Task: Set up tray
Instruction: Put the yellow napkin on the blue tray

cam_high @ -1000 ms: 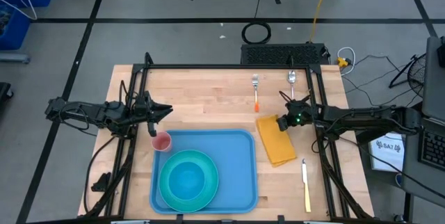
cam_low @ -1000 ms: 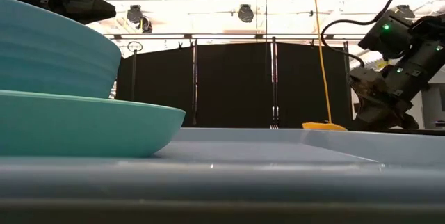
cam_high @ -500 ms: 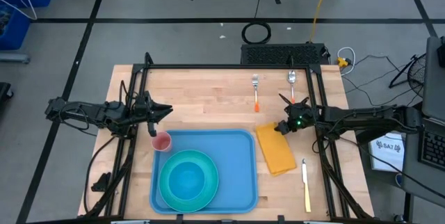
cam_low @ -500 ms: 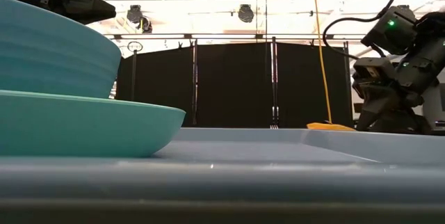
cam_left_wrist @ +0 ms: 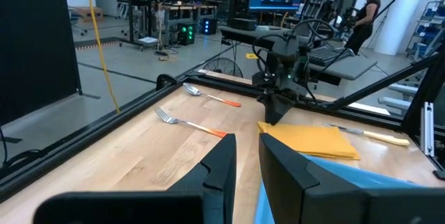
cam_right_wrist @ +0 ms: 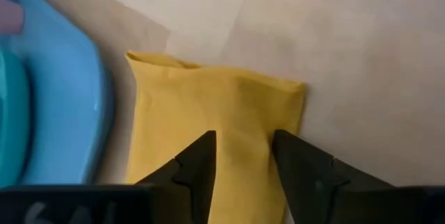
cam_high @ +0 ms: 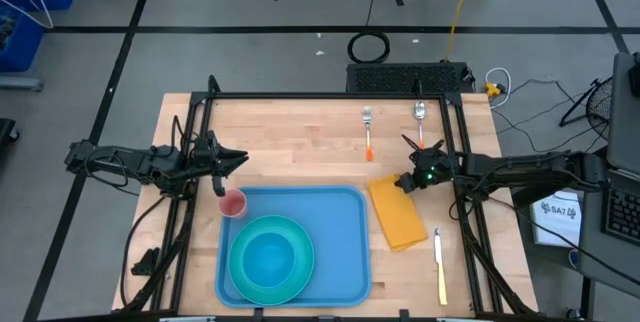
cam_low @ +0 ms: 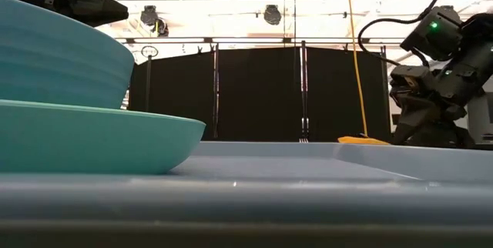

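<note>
Next, I pull back and pinch the long edge [cam_high: 415, 212] facing the knife, near its middle, because my right gripper is over the yellow napkin's far end [cam_high: 384, 181].
The light-blue tray [cam_high: 350, 252] lies at the table's near middle. It carries a teal plate [cam_high: 243, 262] with a blue bowl [cam_high: 270, 259] on it. A pink cup [cam_high: 232, 203] stands at the tray's far left corner. The yellow folded napkin [cam_high: 398, 217] lies flat on the table right of the tray. My right gripper [cam_high: 404, 183] is open over the napkin's far end [cam_right_wrist: 208, 99], with its fingers [cam_right_wrist: 198, 161] apart above the cloth. My left gripper [cam_high: 240, 158] is part open and empty, above the table beyond the cup.
An orange-handled fork and spoon lie at the far side of the table. A knife [cam_high: 439, 264] lies near the right front, beside the napkin. Black frame rails [cam_high: 330, 96] run along the table's far, left and right sides. Bare wood lies between the fork and the tray.
My right gripper has opened over the napkin's far end and turned more upright. The napkin now lies flat, a little nearer the table's near edge than before. My left arm has kept still.
</note>
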{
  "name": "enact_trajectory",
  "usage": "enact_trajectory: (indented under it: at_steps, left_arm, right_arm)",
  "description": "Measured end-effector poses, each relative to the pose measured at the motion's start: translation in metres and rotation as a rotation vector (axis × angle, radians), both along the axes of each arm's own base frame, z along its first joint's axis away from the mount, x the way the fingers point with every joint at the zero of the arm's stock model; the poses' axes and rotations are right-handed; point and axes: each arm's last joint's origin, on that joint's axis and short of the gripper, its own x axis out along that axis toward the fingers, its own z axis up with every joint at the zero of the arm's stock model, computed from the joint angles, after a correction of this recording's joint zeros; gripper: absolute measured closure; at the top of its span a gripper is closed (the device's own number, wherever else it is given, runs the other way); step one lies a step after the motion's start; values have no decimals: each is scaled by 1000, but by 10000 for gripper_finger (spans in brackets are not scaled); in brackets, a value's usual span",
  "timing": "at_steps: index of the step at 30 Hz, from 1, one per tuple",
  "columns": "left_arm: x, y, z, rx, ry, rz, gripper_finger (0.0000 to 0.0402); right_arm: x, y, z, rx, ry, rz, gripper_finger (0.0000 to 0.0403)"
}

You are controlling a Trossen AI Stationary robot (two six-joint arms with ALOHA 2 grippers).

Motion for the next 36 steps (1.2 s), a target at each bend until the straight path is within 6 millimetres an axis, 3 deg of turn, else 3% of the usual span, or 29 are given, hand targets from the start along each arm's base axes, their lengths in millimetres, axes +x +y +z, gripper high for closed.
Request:
enact_trajectory:
  at_steps: [14,23,36]
  left_arm:
    - [0,0,0,-7,-2,0,334]
    - [0,0,0,-6,-2,0,334]
    - [0,0,0,-8,-3,1,334]
  right_arm:
    - [6,-1,9,0,-122,2,264]
    - [-4,2,0,0,37,-20,264]
    - [0,16,1,97,14,48,264]
